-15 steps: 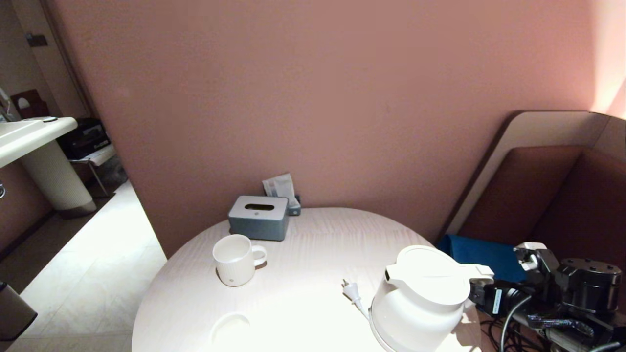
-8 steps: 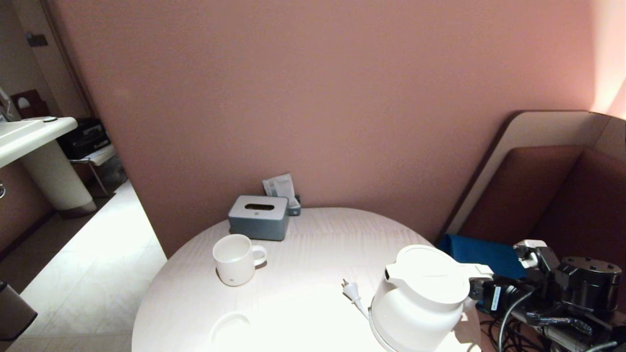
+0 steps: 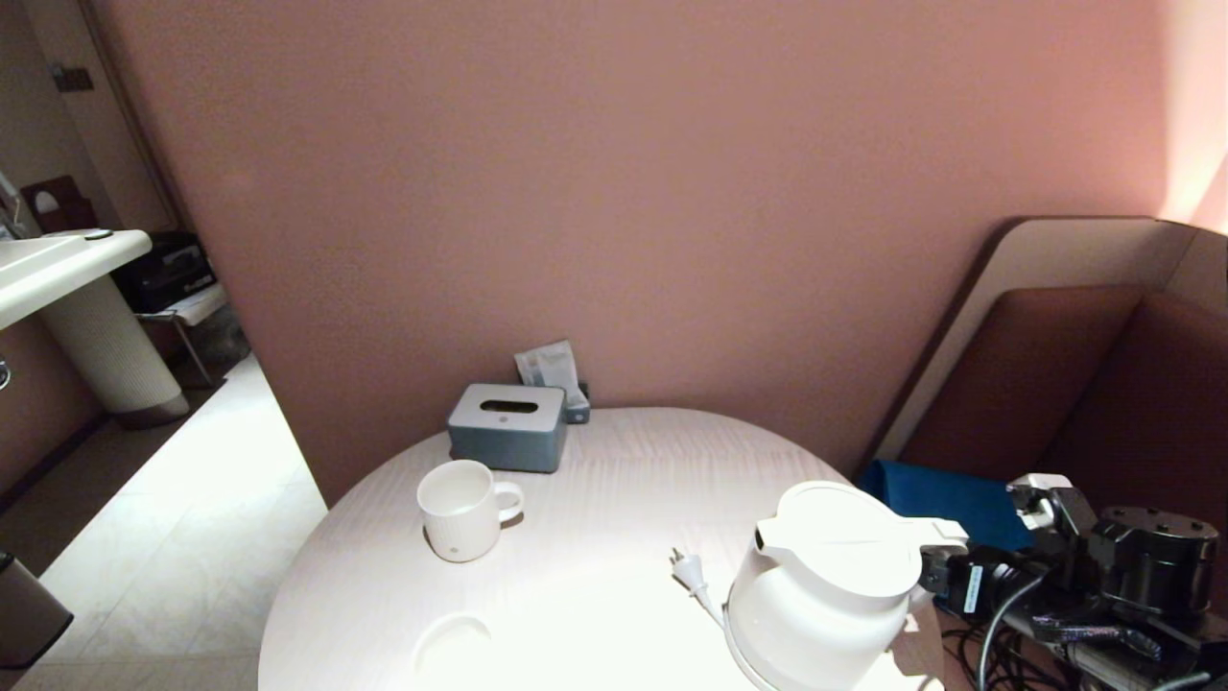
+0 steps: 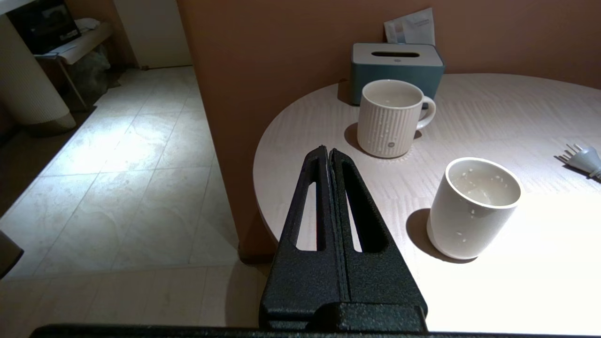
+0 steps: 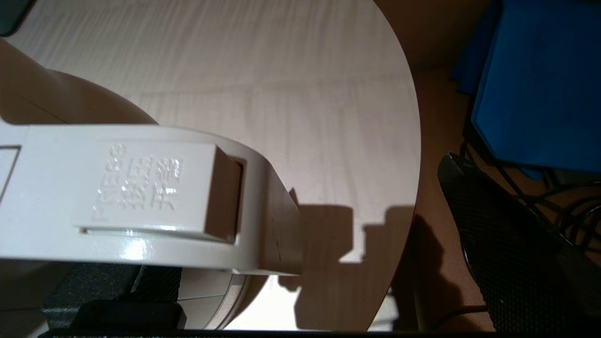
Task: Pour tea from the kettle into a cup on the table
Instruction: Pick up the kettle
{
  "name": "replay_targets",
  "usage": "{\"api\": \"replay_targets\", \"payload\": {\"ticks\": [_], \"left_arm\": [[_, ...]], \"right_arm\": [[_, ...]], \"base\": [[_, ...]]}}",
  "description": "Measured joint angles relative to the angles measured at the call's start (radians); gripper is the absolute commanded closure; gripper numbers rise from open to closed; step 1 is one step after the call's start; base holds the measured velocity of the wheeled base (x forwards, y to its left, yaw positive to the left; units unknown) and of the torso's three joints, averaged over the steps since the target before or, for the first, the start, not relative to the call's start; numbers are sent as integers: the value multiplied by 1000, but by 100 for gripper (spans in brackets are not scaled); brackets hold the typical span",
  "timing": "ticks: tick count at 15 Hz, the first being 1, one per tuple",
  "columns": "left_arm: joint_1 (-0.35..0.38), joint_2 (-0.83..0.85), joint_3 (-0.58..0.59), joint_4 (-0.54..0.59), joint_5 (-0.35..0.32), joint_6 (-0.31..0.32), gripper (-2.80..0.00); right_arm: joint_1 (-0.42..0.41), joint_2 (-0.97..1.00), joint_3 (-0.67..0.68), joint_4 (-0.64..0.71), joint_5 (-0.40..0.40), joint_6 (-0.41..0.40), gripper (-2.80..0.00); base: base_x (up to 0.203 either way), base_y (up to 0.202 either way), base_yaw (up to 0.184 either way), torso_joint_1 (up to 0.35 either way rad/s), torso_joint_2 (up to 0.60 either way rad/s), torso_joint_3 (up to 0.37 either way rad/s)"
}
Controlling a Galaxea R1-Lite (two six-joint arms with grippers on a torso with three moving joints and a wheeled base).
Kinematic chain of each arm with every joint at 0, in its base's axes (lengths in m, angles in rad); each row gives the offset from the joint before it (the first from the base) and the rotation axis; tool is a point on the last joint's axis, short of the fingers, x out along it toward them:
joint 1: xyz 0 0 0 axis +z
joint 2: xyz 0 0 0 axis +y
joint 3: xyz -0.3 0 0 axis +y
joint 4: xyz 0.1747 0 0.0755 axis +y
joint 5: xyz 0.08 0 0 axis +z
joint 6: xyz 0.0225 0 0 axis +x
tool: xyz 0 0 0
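I expect the white kettle (image 3: 814,610) to come off its base and leave the base behind when it is lifted, because the plug's cord runs to a rim (image 3: 742,660) under the kettle's body.
The white kettle (image 3: 825,585) stands on its base at the table's (image 3: 624,470) front right edge, spout to the left. Its loop handle (image 5: 141,197) points at my right gripper (image 3: 942,579), which is open, one black finger (image 5: 493,234) well clear of the handle end and the other low beside the kettle body. The plain white cup (image 4: 474,206) stands upright near the table's front left, washed out in the head view (image 3: 451,645). Left of the cup, off the table edge, my left gripper (image 4: 327,151) hangs shut and empty.
A ribbed white mug (image 3: 465,509) with a handle stands behind the cup. A grey-blue tissue box (image 3: 508,427) sits at the back by the wall. The kettle's plug (image 3: 689,568) lies mid-table. A blue object (image 3: 945,504) rests on the bench beyond the table's right edge.
My right gripper has only wavered slightly by the kettle handle. Kettle, cup and mug have not moved.
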Motion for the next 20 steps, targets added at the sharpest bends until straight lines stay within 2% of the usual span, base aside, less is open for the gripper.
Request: {"api": "replay_targets", "payload": {"ticks": [20], "left_arm": [[0, 0, 0, 0, 0, 0, 0]], "right_arm": [[0, 28, 5, -28, 1, -2, -280]], "base": [[0, 0, 0, 0, 0, 0]]}}
